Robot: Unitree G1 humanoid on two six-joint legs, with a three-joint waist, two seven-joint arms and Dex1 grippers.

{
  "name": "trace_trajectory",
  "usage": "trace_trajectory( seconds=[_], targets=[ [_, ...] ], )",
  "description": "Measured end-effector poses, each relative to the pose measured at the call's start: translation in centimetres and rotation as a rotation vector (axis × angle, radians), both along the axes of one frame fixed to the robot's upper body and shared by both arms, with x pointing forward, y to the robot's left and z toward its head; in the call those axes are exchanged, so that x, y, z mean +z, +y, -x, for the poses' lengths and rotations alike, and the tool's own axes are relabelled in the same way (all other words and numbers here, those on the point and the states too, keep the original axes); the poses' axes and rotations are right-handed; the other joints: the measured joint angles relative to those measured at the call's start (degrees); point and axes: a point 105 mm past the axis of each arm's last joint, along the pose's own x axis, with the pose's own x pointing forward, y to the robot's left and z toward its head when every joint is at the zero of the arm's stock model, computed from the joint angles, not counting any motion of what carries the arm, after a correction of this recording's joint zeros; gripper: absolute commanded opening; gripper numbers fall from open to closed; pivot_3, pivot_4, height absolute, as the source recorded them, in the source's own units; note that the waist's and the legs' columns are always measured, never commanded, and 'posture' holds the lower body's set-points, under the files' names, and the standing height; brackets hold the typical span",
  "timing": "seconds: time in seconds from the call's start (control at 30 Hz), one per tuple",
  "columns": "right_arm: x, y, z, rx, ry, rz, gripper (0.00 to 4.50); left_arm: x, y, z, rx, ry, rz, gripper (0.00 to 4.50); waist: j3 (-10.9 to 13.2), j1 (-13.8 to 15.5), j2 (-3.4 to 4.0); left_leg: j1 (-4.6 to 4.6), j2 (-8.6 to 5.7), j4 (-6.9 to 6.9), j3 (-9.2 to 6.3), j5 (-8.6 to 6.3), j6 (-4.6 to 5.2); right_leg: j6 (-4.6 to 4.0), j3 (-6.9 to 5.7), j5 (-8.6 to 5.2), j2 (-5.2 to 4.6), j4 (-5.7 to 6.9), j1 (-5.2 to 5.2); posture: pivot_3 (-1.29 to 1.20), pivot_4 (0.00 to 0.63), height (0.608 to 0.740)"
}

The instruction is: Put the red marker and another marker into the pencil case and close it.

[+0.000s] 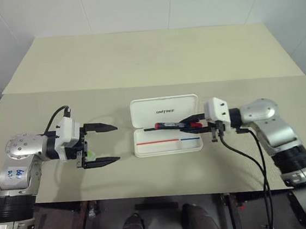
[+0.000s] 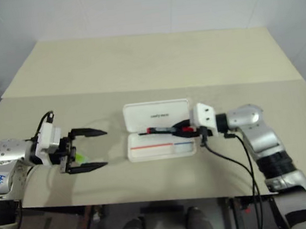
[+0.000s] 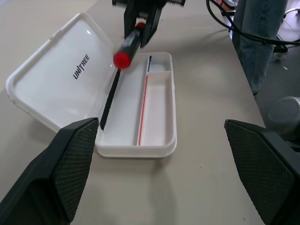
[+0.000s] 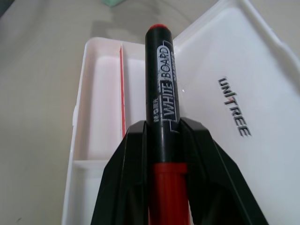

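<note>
The red-edged divider [image 1: 157, 142] separates off a long compartment at the front, so the lime-green marker [image 1: 90, 154] will lie flat in that compartment when I lower the marker lengthwise.
The white pencil case [image 1: 169, 150] lies open mid-table, its lid [image 1: 163, 106] with the dark lettering tilted back. My right gripper [image 1: 189, 125] comes in from the case's right end, shut on the red marker [image 1: 168, 125]. The marker hangs level over the tray's rear edge, its black barrel [image 4: 159, 70] pointing left. Left of the case, my left gripper [image 1: 116, 143] stands open and apart from it, its fingers [image 3: 70, 164] wide with nothing between them. A sliver of the lime-green marker [image 1: 91, 153] shows on the table beneath that gripper.
A red-and-blue stripe [image 1: 167, 141] is printed inside the tray. The beige table [image 1: 137, 67] has a seam across it behind the case. Black cables [image 1: 239, 154] hang from my right wrist toward the table's front edge.
</note>
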Motion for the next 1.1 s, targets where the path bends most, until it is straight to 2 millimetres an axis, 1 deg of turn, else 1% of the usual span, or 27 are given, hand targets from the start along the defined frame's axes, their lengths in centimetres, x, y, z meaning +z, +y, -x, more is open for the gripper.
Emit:
trace_trajectory(
  seconds=[0.1, 0.2, 0.5, 0.57, 0.6, 0.63, 0.7, 0.73, 0.77, 0.8, 0.97, 1.03, 1.07, 1.1],
  targets=[
    [-0.8, 0.6, -0.8, 0.013, 0.008, 0.014, 0.63, 0.2, -0.4, 0.2, -0.002, -0.014, -0.001, 4.5, 0.0, 0.0, 0.0, -0.02, 0.0, -0.01, 0.0, 0.0, 0.0, 0.01, 0.0, -0.01, 0.0, 0.02, -0.03, 0.0, 0.15, 0.74],
    [-1.1, 1.4, -1.5, 0.023, 0.009, 0.009, 0.63, -0.1, -0.6, 0.5, 0.009, -0.005, 0.0, 4.5, 0.0, -0.2, 0.01, 0.0, 0.0, 0.0, 0.0, 0.0, -0.01, -0.01, 0.0, -0.02, 0.0, 0.12, -0.05, 0.0, 0.15, 0.74],
    [-2.3, 2.0, -2.4, 0.038, 0.006, 0.034, 0.63, -0.1, -1.0, 0.6, 0.027, -0.005, 0.002, 4.5, 0.0, -0.3, 0.02, 0.07, 0.0, 0.02, 0.0, 0.02, -0.04, -0.05, 0.0, -0.05, 0.02, 0.32, -0.08, 0.0, 0.15, 0.74],
    [-2.5, 2.1, -2.4, 0.04, 0.008, 0.036, 1.41, -0.1, -1.0, 0.6, 0.03, -0.004, 0.003, 4.5, 0.0, -0.3, 0.02, 0.06, 0.0, 0.02, 0.0, 0.02, -0.04, -0.05, 0.0, -0.06, 0.01, 0.31, -0.08, 0.0, 0.15, 0.74],
    [-2.5, 2.1, -2.4, 0.042, 0.009, 0.035, 1.68, -0.1, -1.0, 0.6, 0.032, -0.003, 0.003, 4.5, 0.0, -0.3, 0.02, 0.06, 0.0, 0.01, 0.0, 0.02, -0.04, -0.05, 0.0, -0.06, 0.01, 0.31, -0.08, 0.0, 0.15, 0.74],
    [-2.5, 2.1, -2.4, 0.044, 0.009, 0.035, 2.07, -0.1, -1.0, 0.6, 0.033, -0.003, 0.004, 4.5, 0.0, -0.3, 0.02, 0.06, 0.0, 0.01, 0.0, 0.02, -0.04, -0.05, 0.0, -0.06, 0.01, 0.31, -0.08, 0.0, 0.15, 0.74],
    [-2.4, 2.2, -2.4, 0.047, 0.006, 0.032, 2.69, -0.1, -1.0, 0.6, 0.035, -0.003, 0.004, 4.5, 0.0, -0.3, 0.02, 0.07, 0.0, 0.01, 0.0, 0.02, -0.04, -0.05, 0.0, -0.06, 0.01, 0.31, -0.08, 0.0, 0.15, 0.74],
    [-2.3, 2.3, -2.4, 0.05, 0.0, 0.028, 3.14, -0.1, -1.0, 0.5, 0.036, -0.003, 0.005, 4.5, 0.0, -0.4, 0.02, 0.07, 0.0, 0.01, 0.0, 0.02, -0.04, -0.05, 0.0, -0.06, 0.02, 0.31, -0.08, 0.0, 0.15, 0.74],
    [-2.1, 2.5, -2.4, 0.054, -0.007, 0.024, 3.5, -0.1, -1.0, 0.5, 0.037, -0.004, 0.006, 4.5, 0.0, -0.4, 0.02, 0.07, 0.0, 0.01, -0.01, 0.02, -0.04, -0.05, 0.0, -0.06, 0.02, 0.32, -0.08, 0.0, 0.15, 0.74],
    [-1.9, 2.7, -2.4, 0.059, -0.011, 0.011, 3.76, -0.1, -1.1, 0.5, 0.037, -0.004, 0.008, 4.5, 0.0, -0.5, 0.02, 0.07, 0.0, 0.01, 0.0, 0.02, -0.04, -0.05, 0.0, -0.06, 0.02, 0.33, -0.08, 0.0, 0.15, 0.74],
    [-0.7, 3.5, -2.2, 0.076, 0.002, -0.049, 3.76, -0.1, -1.3, 0.5, 0.032, -0.003, 0.019, 4.5, 0.0, -0.6, 0.03, 0.07, 0.0, 0.01, -0.01, 0.02, -0.04, -0.05, 0.0, -0.06, 0.02, 0.34, -0.09, 0.0, 0.15, 0.74],
    [0.6, 4.1, -1.7, 0.095, 0.006, -0.089, 4.12, -0.1, -1.4, 0.5, 0.032, -0.002, 0.02, 4.5, 0.0, -0.6, 0.04, 0.05, 0.0, 0.01, -0.01, 0.02, -0.04, -0.06, 0.0, -0.07, 0.01, 0.38, -0.13, 0.0, 0.15, 0.74],
    [1.6, 4.4, -1.4, 0.112, 0.0, -0.115, 4.36, -0.1, -1.4, 0.5, 0.033, -0.002, 0.02, 4.5, 0.0, -0.6, 0.04, 0.05, 0.01, 0.01, -0.01, 0.02, -0.04, -0.06, 0.0, -0.08, 0.01, 0.42, -0.16, 0.0, 0.15, 0.74],
    [2.5, 4.7, -0.9, 0.127, -0.001, -0.141, 4.47, -0.1, -1.4, 0.5, 0.034, -0.001, 0.02, 4.5, 0.0, -0.6, 0.05, 0.04, 0.0, 0.0, -0.03, 0.02, -0.04, -0.07, 0.0, -0.11, 0.01, 0.45, -0.17, 0.0, 0.15, 0.74]
  ],
)
